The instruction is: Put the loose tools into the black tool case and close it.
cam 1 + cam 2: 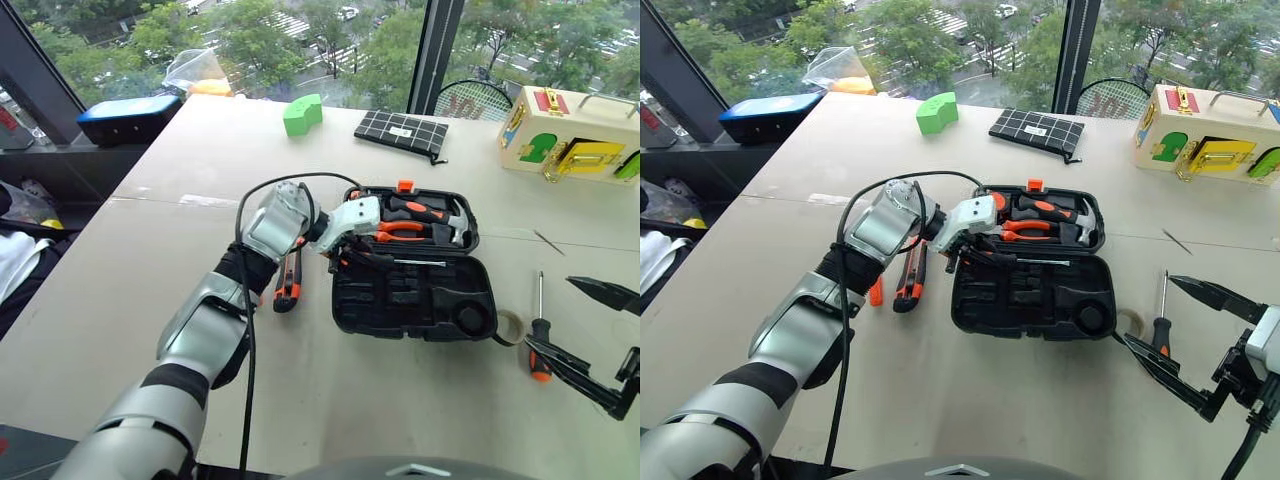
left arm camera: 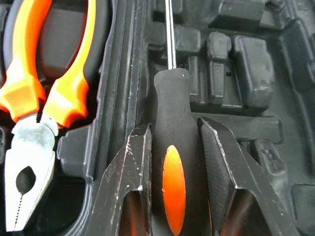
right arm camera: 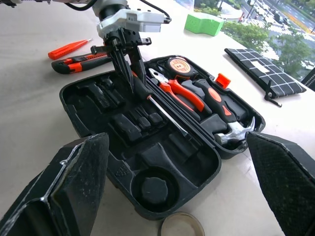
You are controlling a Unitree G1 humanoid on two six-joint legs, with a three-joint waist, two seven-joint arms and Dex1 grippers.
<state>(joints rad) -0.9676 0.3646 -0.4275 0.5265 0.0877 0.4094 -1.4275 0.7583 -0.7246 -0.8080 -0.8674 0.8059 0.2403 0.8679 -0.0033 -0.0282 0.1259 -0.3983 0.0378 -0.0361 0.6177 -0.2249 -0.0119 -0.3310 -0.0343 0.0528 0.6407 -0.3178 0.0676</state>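
My left gripper's fingers are on both sides of the screwdriver's handle over its slot (image 2: 172, 115) beside the hinge. Next, I open the fingers, close them and press the handle down (image 2: 173, 91).
The black tool case (image 1: 400, 305) lies open mid-table, its lid (image 3: 197, 78) holding pliers, a hammer and a round tape measure. My left gripper (image 2: 174, 125) is shut on the black-and-orange handle of a screwdriver (image 3: 147, 96), low over the case's base beside the hinge, the shaft pointing along the hinge. A second screwdriver (image 1: 540, 340) lies on the table right of the case, next to a small tape roll (image 1: 510, 325). My right gripper (image 1: 548, 311) hangs open just above them. Left of the case lie the utility knife (image 1: 288, 282) and the small orange pointed tool (image 1: 876, 291).
At the back stand a green block (image 1: 302, 113), a flat black checked pouch (image 1: 402, 130) and a wooden latch box (image 1: 570, 135). A blue-topped box (image 1: 128, 118) sits past the far left corner. A thin metal pin (image 1: 548, 241) lies right of the lid.
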